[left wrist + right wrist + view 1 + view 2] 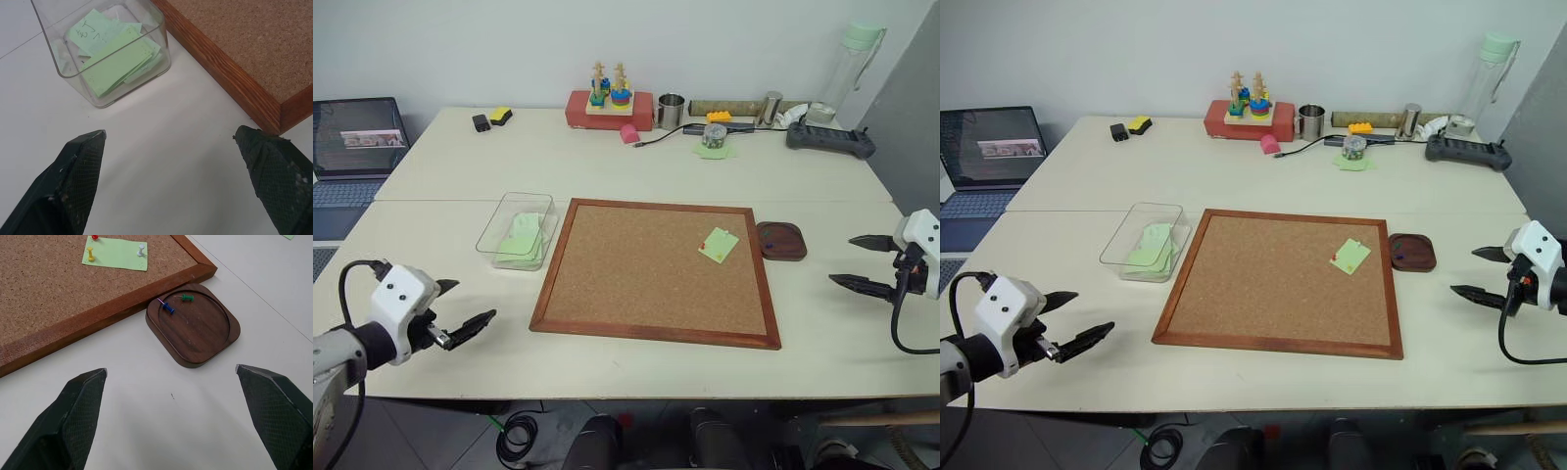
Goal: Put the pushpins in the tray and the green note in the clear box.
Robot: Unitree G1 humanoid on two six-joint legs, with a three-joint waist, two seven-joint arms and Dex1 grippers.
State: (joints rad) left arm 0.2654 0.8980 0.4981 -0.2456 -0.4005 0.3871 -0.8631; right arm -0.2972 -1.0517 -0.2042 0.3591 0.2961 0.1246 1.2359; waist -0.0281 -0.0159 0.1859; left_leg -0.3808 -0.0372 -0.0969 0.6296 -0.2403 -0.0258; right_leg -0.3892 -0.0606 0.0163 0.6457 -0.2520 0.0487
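The red pushpin point(703, 246) goes through the corner of the green note point(720, 245), so the green note will come off the board together with the red pushpin when the robot pulls the red pushpin last.
A green note point(719, 245) is pinned on the cork board point(646, 323) by a red pushpin point(95, 237), a yellow pushpin point(90, 255) and a white one point(141, 250). The dark wooden tray point(205, 335) sits just off the board's right edge and holds a blue pin point(167, 308) and a green pin point(187, 297). The clear box point(507, 217), left of the board, contains several green notes point(117, 61). My left gripper point(460, 308) hovers open at the table's front left. My right gripper point(864, 262) hovers open to the right of the tray. Both are empty.
Along the table's back edge stand a red box with a stacking toy point(607, 103), a metal cup point(671, 111), a small jar on green paper point(714, 137), a controller point(829, 140) and a bottle point(847, 69). A laptop point(357, 147) sits at the far left.
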